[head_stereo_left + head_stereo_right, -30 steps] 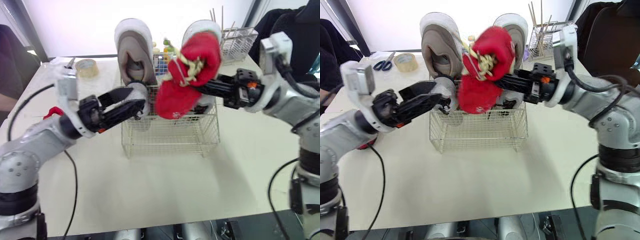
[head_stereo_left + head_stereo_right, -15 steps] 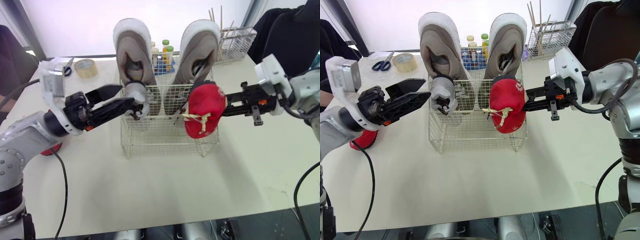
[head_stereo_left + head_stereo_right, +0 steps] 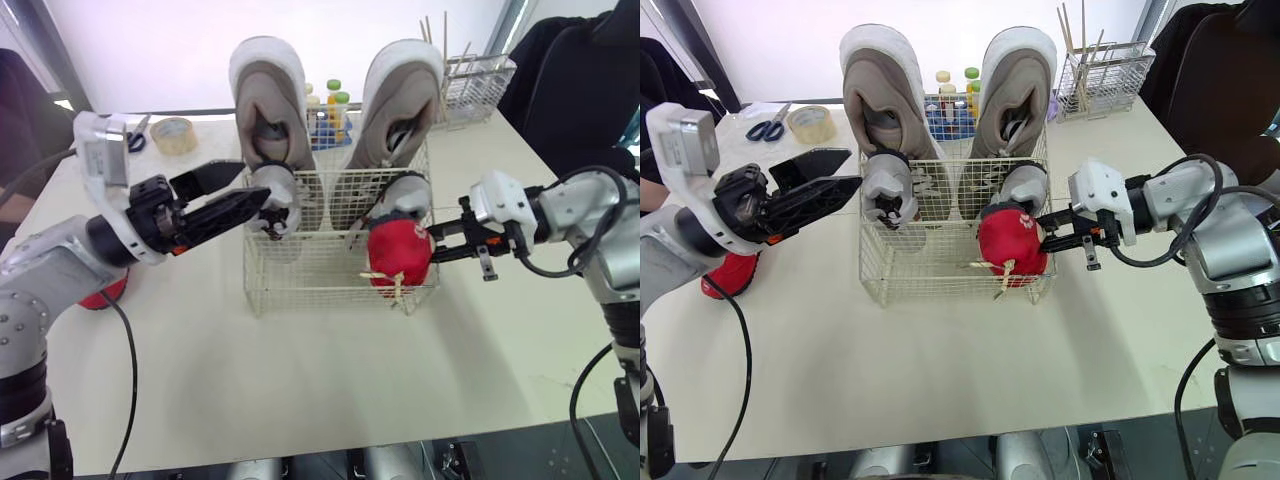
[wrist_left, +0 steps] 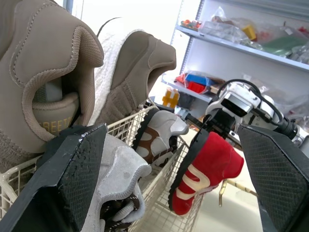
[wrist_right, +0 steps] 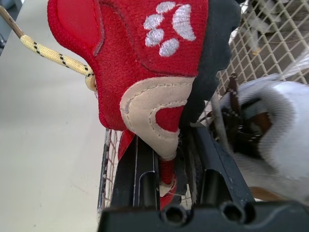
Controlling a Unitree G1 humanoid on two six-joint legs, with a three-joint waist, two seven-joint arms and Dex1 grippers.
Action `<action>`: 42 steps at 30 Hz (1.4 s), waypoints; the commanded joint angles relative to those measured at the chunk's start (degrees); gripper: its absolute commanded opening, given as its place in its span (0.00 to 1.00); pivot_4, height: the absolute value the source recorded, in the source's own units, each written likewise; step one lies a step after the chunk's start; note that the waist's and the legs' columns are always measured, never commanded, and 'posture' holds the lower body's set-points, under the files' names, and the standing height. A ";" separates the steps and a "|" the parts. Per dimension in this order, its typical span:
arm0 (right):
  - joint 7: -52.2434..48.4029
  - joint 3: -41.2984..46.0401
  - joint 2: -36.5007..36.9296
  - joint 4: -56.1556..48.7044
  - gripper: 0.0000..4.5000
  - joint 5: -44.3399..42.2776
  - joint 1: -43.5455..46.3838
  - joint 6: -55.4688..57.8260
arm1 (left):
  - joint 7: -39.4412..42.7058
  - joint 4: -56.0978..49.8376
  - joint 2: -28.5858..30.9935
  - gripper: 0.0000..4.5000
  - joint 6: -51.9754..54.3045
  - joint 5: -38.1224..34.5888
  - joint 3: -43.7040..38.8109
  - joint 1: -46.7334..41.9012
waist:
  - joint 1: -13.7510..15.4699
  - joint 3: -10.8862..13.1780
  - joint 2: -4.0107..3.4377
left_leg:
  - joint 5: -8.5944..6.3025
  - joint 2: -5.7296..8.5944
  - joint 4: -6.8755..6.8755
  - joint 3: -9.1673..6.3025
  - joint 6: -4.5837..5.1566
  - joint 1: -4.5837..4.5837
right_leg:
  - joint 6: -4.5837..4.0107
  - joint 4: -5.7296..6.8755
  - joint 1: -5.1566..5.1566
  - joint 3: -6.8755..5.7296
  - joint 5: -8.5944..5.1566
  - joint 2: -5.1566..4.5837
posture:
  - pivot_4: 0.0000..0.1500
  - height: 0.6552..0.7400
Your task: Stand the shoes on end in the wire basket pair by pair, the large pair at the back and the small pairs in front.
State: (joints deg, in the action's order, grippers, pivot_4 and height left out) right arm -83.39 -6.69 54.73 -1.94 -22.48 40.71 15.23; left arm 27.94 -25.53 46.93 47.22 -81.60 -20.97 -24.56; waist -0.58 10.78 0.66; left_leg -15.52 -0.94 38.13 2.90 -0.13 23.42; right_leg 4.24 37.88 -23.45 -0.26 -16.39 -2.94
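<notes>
My gripper will lower the other red shoe (image 3: 105,291) into the front slot (image 3: 303,264), and the shoe should stay on end because the slot is narrow and has a wire divider behind it.
A wire basket (image 3: 330,278) stands mid-table. Two large beige shoes (image 3: 268,100) (image 3: 400,90) stand on end at its back. In front of them stand two small grey shoes (image 3: 272,195) (image 3: 405,190). My right gripper (image 3: 440,248) is shut on the heel of a small red shoe (image 3: 398,255), which sits low in the basket's front right corner with its yellow lace hanging out. My left gripper (image 3: 852,168) is open beside the left grey shoe, holding nothing. A second red shoe (image 3: 725,272) lies on the table under my left arm.
A tape roll (image 3: 174,134) and scissors (image 3: 765,129) lie at the back left. Small bottles (image 3: 328,105) stand behind the basket. A wire holder with sticks (image 3: 478,85) is at the back right. A person in dark clothes (image 3: 570,70) is beyond the left edge.
My right gripper has brought the red shoe down from above the basket into its front right corner. My left gripper has drawn back a little from the left grey shoe.
</notes>
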 commanded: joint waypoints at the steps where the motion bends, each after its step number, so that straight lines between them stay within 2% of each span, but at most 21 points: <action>1: -0.48 0.89 0.63 0.19 0.06 1.06 -0.33 -0.26 | 0.11 -0.83 -0.15 0.99 -0.58 0.55 -0.03 -0.51 | 0.07 0.00 0.00 | 0.00 0.00 0.00 0.00 0.00 0.00 | 0.00 0.00 0.01 -0.01 0.00 -0.01 | 1.00 1.00; 2: -0.47 0.99 0.69 0.18 0.06 1.06 -0.40 0.04 | 0.11 -0.86 -0.22 0.99 -0.59 0.61 -0.06 -0.46 | 0.09 0.00 0.00 | 0.00 0.01 0.01 0.00 0.00 0.00 | 0.00 0.00 0.01 -0.01 0.00 -0.02 | 1.00 1.00; 7: 0.78 3.42 1.56 -2.31 0.59 -1.11 -1.19 4.08 | 0.05 -1.33 -0.59 1.00 -0.70 1.17 -0.48 0.44 | -0.01 0.00 0.00 | 0.00 0.02 0.02 0.00 0.00 0.00 | 0.00 0.00 0.01 -0.01 0.00 -0.04 | 1.00 1.00; 10: 1.38 4.90 2.59 -3.75 0.96 -1.31 -2.22 5.40 | -0.03 -1.49 -0.72 1.00 -0.74 1.35 -0.74 0.81 | -0.20 0.00 0.00 | 0.01 0.02 0.01 0.00 -0.01 -0.03 | -0.01 0.02 0.01 -0.01 0.00 -0.04 | 1.00 1.00; 11: 1.56 5.75 3.28 -4.24 0.99 -1.42 -2.64 5.84 | -0.10 -1.60 -0.68 1.00 -0.77 1.45 -0.95 1.05 | -0.24 0.00 0.00 | 0.01 0.02 0.01 0.01 -0.02 -0.04 | -0.01 0.04 0.01 -0.01 0.00 -0.05 | 1.00 1.00; 18: 2.74 13.23 8.38 -7.89 0.99 -5.46 -3.06 11.26 | -0.57 -2.05 1.08 1.00 -0.84 1.52 -4.14 4.28 | -0.18 0.00 -0.01 | 0.01 0.01 0.00 0.01 -0.03 -0.05 | -0.02 0.07 0.00 -0.01 0.00 -0.07 | 1.00 1.00; 22: 4.47 16.37 7.70 -10.08 0.99 -12.33 0.96 17.29 | 0.88 -0.30 3.77 1.00 -1.15 4.68 -6.59 6.57 | -0.29 0.02 -0.03 | 0.01 0.00 -0.01 0.01 -0.03 -0.06 | -0.04 0.07 -0.01 -0.01 -0.01 -0.08 | 1.00 1.00; 26: 7.57 17.02 2.10 -12.79 0.99 -23.84 9.29 24.88 | 5.35 7.28 9.61 1.00 -2.78 14.79 -9.07 9.07 | -0.60 0.04 -0.08 | 0.02 -0.01 -0.02 0.01 -0.05 -0.09 | -0.23 0.09 -0.02 -0.01 -0.09 -0.07 | 1.00 1.00; 30: 8.53 15.35 -2.00 -13.06 0.99 -27.89 13.24 27.41 | 7.28 16.42 14.51 1.00 -6.37 27.22 -7.80 10.27 | -0.28 0.03 -0.05 | 0.02 -0.01 -0.10 0.01 -0.06 -0.05 | -0.27 0.07 -0.09 -0.03 -0.11 -0.09 | 1.00 1.00; 36: 6.92 11.01 -5.69 -14.56 0.99 -27.93 14.62 26.78 | 6.92 32.45 19.94 1.00 -7.02 39.87 -5.40 6.38 | -0.18 0.03 -0.01 | -0.06 0.07 -0.11 0.06 0.06 0.06 | -0.26 -0.01 -0.18 -0.04 -0.10 -0.32 | 1.00 1.00; 42: 6.02 9.49 -6.90 -13.42 0.99 -26.04 15.11 24.65 | 12.51 55.28 22.28 1.00 -10.12 50.70 2.54 -4.60 | -0.29 0.02 0.00 | -0.08 0.09 -0.26 0.14 0.05 0.14 | -0.24 -0.02 -0.38 -0.07 -0.09 -0.43 | 1.00 1.00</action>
State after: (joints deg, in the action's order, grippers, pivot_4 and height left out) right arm -77.05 1.97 47.75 -14.89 -48.47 54.44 40.85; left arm 38.89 26.00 68.00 39.01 -33.83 -19.52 -27.20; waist -0.86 10.81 0.66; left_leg -15.60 -0.85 37.86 3.06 -0.07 23.59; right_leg 4.04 37.87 -23.88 -0.34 -16.44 -3.38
